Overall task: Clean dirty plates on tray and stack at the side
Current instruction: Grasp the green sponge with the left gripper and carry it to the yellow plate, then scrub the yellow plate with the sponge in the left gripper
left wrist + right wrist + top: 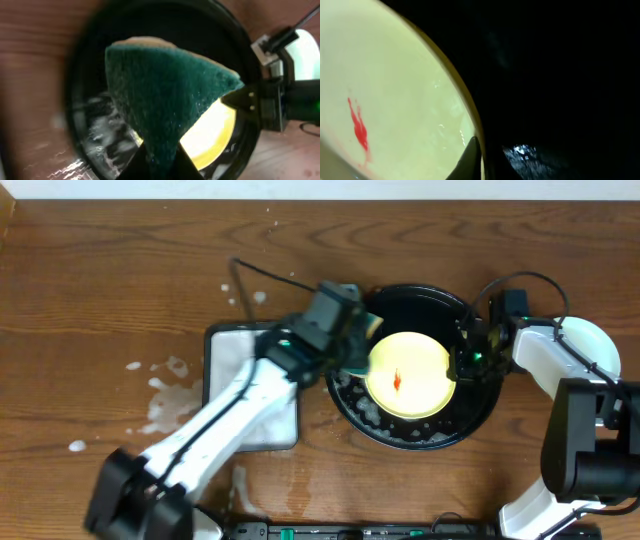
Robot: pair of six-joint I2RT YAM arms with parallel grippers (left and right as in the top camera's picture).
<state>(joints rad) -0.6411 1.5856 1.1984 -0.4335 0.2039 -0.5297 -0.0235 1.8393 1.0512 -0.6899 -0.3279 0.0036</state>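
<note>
The green sponge (357, 370) hangs beside the plate, away from the red smear. I should use my left gripper to move the sponge over the smear (397, 380) and rub it.
The pale yellow plate (410, 375) with a red smear (397, 381) lies tilted in the black tray (482, 416). My right gripper (462, 365) is shut on the plate's right rim; in the right wrist view one finger (480, 155) lies on the plate (395, 90) at its edge, above the tray (560, 75). My left gripper (352, 348) is shut on a green sponge (372, 326) over the tray's left side, beside the plate. In the left wrist view the sponge (165, 90) hangs from the jaws (160, 162) and hides much of the plate (215, 137).
A white rectangular sponge dish (232, 350) sits left of the tray under my left arm. Foam lies in the tray's lower left (368, 415). Water and foam spots (165, 392) mark the table at left. A pale round plate (592, 340) lies right of the tray under my right arm.
</note>
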